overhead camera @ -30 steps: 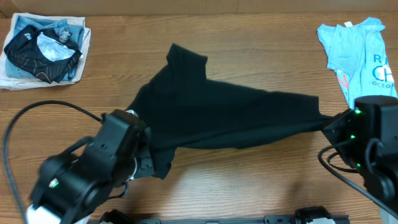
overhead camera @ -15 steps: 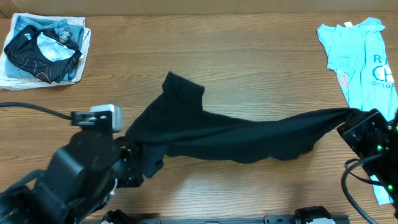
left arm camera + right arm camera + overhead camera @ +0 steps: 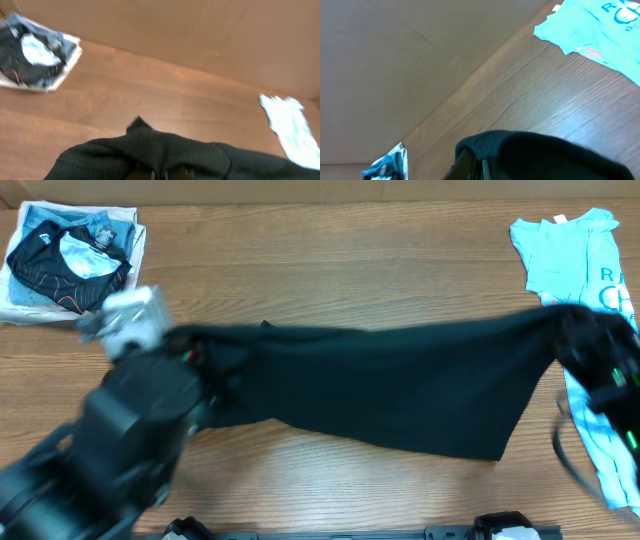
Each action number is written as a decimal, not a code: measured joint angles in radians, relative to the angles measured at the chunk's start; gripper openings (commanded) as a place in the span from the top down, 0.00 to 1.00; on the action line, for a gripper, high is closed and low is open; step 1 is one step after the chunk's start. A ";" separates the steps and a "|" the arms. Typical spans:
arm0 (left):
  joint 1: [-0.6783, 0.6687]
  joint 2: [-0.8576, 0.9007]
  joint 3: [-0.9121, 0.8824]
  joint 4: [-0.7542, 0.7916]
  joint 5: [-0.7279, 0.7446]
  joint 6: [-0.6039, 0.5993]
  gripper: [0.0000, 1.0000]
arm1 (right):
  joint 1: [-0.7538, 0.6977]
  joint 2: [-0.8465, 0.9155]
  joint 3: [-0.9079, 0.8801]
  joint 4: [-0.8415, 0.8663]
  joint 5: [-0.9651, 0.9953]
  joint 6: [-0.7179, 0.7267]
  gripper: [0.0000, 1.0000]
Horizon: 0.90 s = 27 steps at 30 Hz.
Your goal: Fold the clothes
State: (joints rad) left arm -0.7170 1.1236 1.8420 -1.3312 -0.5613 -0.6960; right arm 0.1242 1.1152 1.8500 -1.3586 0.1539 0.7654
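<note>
My right gripper is laying the shirt's edge down, with the black T-shirt stretched straight (image 3: 400, 348) and the far wood clear (image 3: 440, 255). It should keep laying the shirt's edge there and let go once flat.
The black T-shirt (image 3: 390, 385) hangs stretched wide between my two grippers, lifted above the wooden table. My left gripper (image 3: 195, 350) is shut on its left edge; in the left wrist view the black fabric (image 3: 150, 155) bunches over the fingers (image 3: 160, 175). My right gripper (image 3: 570, 330) is shut on its right edge; in the right wrist view the fabric (image 3: 545, 155) drapes over the jaws (image 3: 475, 167). No neck label shows.
A light blue printed T-shirt (image 3: 580, 260) lies at the right edge, partly under the right arm; it also shows in the wrist views (image 3: 600, 25) (image 3: 290, 125). A pile with a smaller black garment with orange lines (image 3: 70, 255) sits at the far left corner (image 3: 35, 55).
Both grippers have risen and moved apart and away from me, lifting the black T-shirt off the table and pulling it wider and flatter.
</note>
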 measured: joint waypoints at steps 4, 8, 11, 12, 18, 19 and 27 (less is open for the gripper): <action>0.020 0.130 0.001 0.101 -0.082 0.043 0.96 | 0.000 0.148 0.001 0.082 0.000 -0.004 0.96; 0.099 0.302 0.001 0.227 -0.123 0.096 0.96 | 0.000 0.321 0.000 0.194 0.013 -0.007 0.96; 0.182 0.437 0.001 0.370 -0.127 0.141 0.96 | 0.000 0.440 0.000 0.295 0.040 -0.007 0.96; 0.216 0.488 0.001 0.432 -0.121 0.161 0.96 | 0.000 0.474 0.000 0.328 0.050 -0.007 0.96; 0.381 0.745 0.001 0.710 -0.093 0.298 0.37 | 0.000 0.696 0.000 0.583 0.126 -0.032 0.62; 0.402 0.782 0.001 0.727 -0.092 0.315 0.08 | 0.000 0.729 0.000 0.601 0.134 -0.052 0.36; 0.478 0.896 0.000 0.620 -0.068 0.376 0.00 | 0.000 0.855 -0.005 0.567 0.160 -0.143 0.00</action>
State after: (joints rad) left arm -0.2394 2.0197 1.8423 -0.7116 -0.6296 -0.3199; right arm 0.1242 1.9705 1.8454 -0.7914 0.3141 0.6224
